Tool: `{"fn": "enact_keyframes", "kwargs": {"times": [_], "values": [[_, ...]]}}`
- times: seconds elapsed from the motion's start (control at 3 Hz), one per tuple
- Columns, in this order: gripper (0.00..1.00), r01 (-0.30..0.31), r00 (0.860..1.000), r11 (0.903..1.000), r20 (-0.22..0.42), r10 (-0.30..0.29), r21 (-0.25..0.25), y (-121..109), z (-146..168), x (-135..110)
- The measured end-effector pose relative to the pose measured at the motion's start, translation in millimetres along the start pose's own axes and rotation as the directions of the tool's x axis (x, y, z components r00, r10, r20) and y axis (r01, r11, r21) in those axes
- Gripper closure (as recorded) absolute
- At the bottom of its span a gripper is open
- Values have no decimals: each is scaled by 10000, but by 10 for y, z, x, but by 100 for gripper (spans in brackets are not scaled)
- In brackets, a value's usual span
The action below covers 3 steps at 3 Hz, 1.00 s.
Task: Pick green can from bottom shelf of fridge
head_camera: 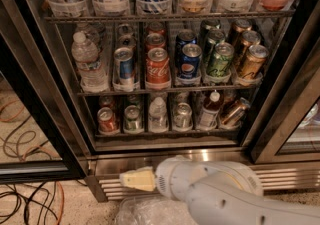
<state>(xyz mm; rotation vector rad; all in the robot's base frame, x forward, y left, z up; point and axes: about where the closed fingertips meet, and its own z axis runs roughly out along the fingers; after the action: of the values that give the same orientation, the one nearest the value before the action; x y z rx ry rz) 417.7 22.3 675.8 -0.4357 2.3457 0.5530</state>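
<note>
Next, my gripper turns and rises toward the green can (133, 119) before it reaches in, because it is pointing across the steel base grille (110, 183), below the bottom shelf.
The fridge (165, 156) stands open in front of me, its black-framed door (35, 119) swung to the left. The bottom shelf (165, 131) holds a row of drinks. The green can (132, 118) stands upright second from the left, between a red can (106, 119) and a small water bottle (158, 114). My gripper (137, 179) is low in front of the steel base grille, below the shelf and outside the fridge. It points left and holds nothing that I can see.
A silver can (182, 115), a white-capped bottle (209, 111) and a tipped bronze can (234, 111) fill the right of the bottom shelf. The middle rack (160, 90) sits close above. Cables (30, 204) lie on the floor at left. Crumpled clear plastic (150, 211) lies under my arm.
</note>
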Motion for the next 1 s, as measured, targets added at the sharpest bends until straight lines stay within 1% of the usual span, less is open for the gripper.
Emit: {"fn": "enact_keyframes", "kwargs": {"times": [0.33,0.67,1.0], "values": [[0,-983,9915,9884,961,874,1154,-679,-283,42],[0,-769,9914,9886,1151,620,1295,-817,65,160],[0,-53,9961,9932,885,-51,1166,-610,778,193]]}}
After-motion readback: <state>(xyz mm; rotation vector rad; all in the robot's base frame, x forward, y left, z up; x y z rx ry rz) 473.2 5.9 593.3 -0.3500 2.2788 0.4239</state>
